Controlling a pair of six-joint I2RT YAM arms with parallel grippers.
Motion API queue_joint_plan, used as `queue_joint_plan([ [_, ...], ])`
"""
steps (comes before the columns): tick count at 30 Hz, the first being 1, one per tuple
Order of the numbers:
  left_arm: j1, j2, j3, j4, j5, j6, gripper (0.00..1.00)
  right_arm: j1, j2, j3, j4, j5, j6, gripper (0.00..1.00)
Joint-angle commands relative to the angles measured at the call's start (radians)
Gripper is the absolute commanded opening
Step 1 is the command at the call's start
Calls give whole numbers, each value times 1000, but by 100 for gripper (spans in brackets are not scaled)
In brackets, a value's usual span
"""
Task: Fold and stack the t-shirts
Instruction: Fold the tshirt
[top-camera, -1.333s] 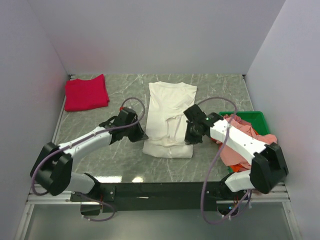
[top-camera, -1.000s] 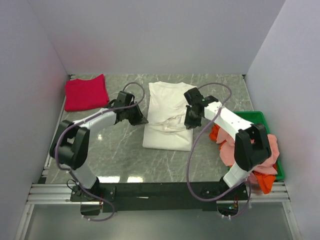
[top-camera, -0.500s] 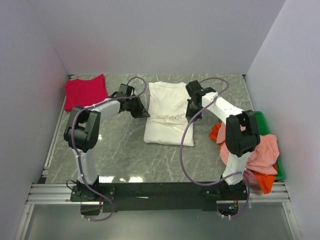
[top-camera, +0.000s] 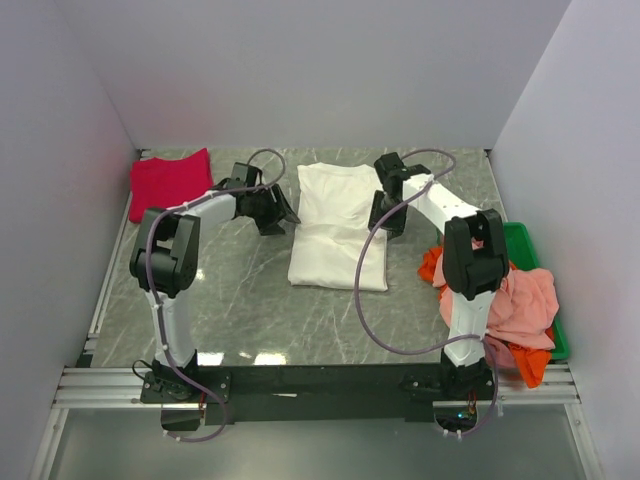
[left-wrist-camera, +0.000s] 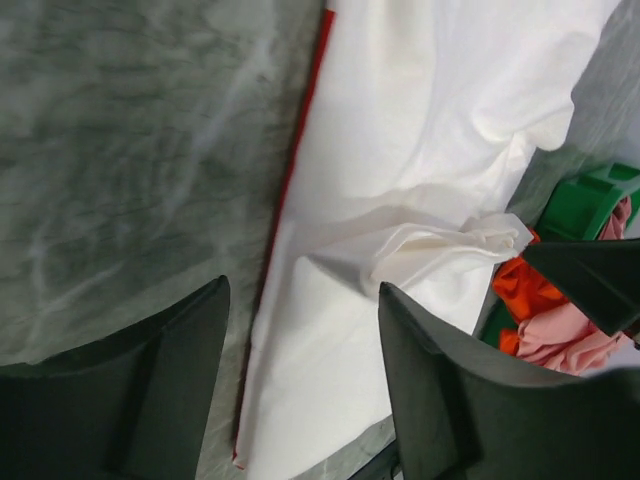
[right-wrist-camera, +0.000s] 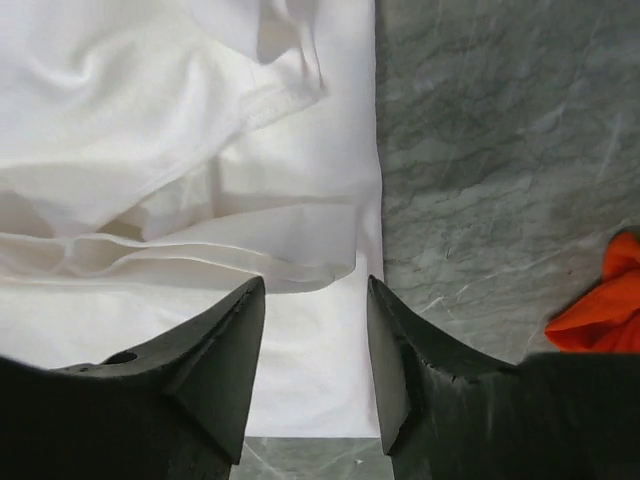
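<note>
I should next move along the t-shirt's edge (top-camera: 385, 262) until my right gripper's open fingers are on both sides of the white t-shirt's near corner (top-camera: 384, 288), which lies flat in line with them.
A large white t-shirt (top-camera: 335, 250) lies partly folded mid-table, with a rumpled crease across its middle. My left gripper (top-camera: 285, 213) hovers at its left edge and is open; in the left wrist view the white shirt (left-wrist-camera: 420, 120), with a red strip along its edge, lies under the left gripper (left-wrist-camera: 303, 290). My right gripper (top-camera: 385, 225) is open over the white shirt's (right-wrist-camera: 150, 100) right edge, where the right gripper (right-wrist-camera: 313, 285) holds nothing. A folded crimson t-shirt (top-camera: 170, 183) lies at the far left. Salmon-pink (top-camera: 522, 300) and orange (top-camera: 432, 266) t-shirts spill from the bin.
A green plastic bin (top-camera: 525, 240) stands at the right edge of the table, its cloth hanging over the rim toward my right arm. Walls close in the left, back and right sides. Bare marble tabletop (top-camera: 240, 290) lies in front of the white shirt.
Both grippers moved toward the back with the white shirt's lower part, shortening it into a fold. Both then opened and let the cloth go.
</note>
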Motion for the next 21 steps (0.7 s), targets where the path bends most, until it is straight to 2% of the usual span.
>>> queue_joint_plan([
  [1, 23, -90, 43, -26, -41, 58, 67, -17, -57, 68, -16, 9, -4, 54],
  [5, 23, -106, 35, -56, -26, 123, 67, -15, -112, 28, -1, -8, 8, 54],
  [21, 5, -267, -265, -73, 61, 252, 64, 66, -347, -395, 116, -104, 76, 51],
])
